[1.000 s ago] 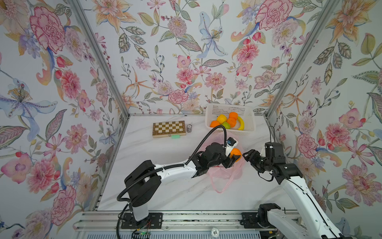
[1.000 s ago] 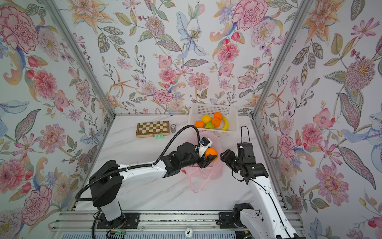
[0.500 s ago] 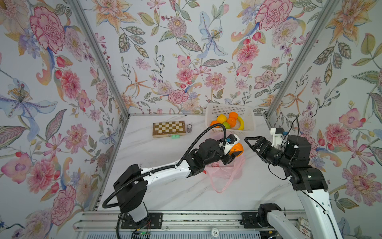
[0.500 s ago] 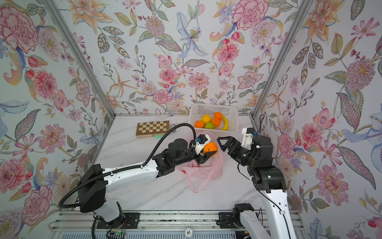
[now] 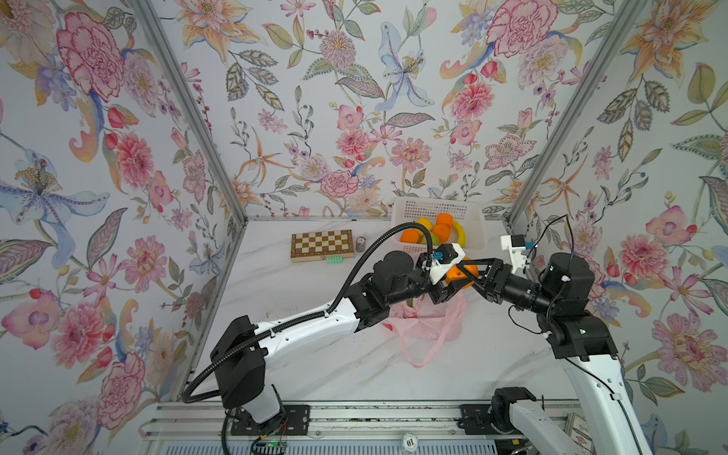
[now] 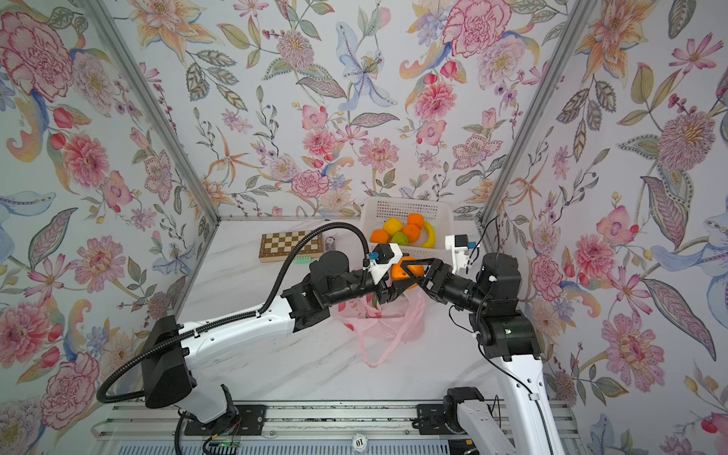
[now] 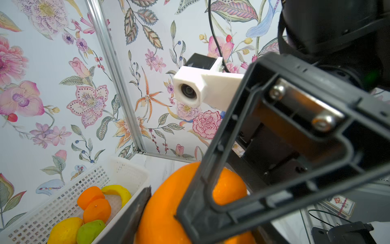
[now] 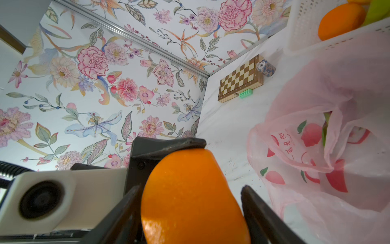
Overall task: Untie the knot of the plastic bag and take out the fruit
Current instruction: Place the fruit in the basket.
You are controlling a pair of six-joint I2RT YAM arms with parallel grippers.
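The orange above the bag (image 6: 408, 271) is held by both my grippers, so my left gripper should open and move back before my right gripper carries the orange to the basket (image 6: 430, 231).
An orange fruit (image 5: 463, 273) (image 6: 407, 272) hangs above the table between both arms. My left gripper (image 5: 457, 281) is shut on it from the left; one left finger (image 7: 135, 213) presses against its side. From the right, my right gripper (image 5: 467, 272) (image 8: 190, 211) is closed round the same orange (image 8: 190, 196), with a finger on each side. The pink plastic bag (image 5: 429, 327) (image 8: 316, 147) lies slack under the grippers. Its mouth is open and its loop handles trail toward the front. No tied knot shows. Something green (image 8: 326, 126) sits inside the bag.
A white perforated basket (image 5: 472, 208) at the back right holds oranges, a yellow fruit, a green one and a banana. At the back middle lie a chessboard box (image 5: 322, 245), a small can (image 5: 360, 244) and a green block (image 5: 335, 259). Floral walls enclose three sides.
My left gripper has lifted the orange up from the bag. The right arm rose and swung in from the right, opened wide, then closed round the orange.
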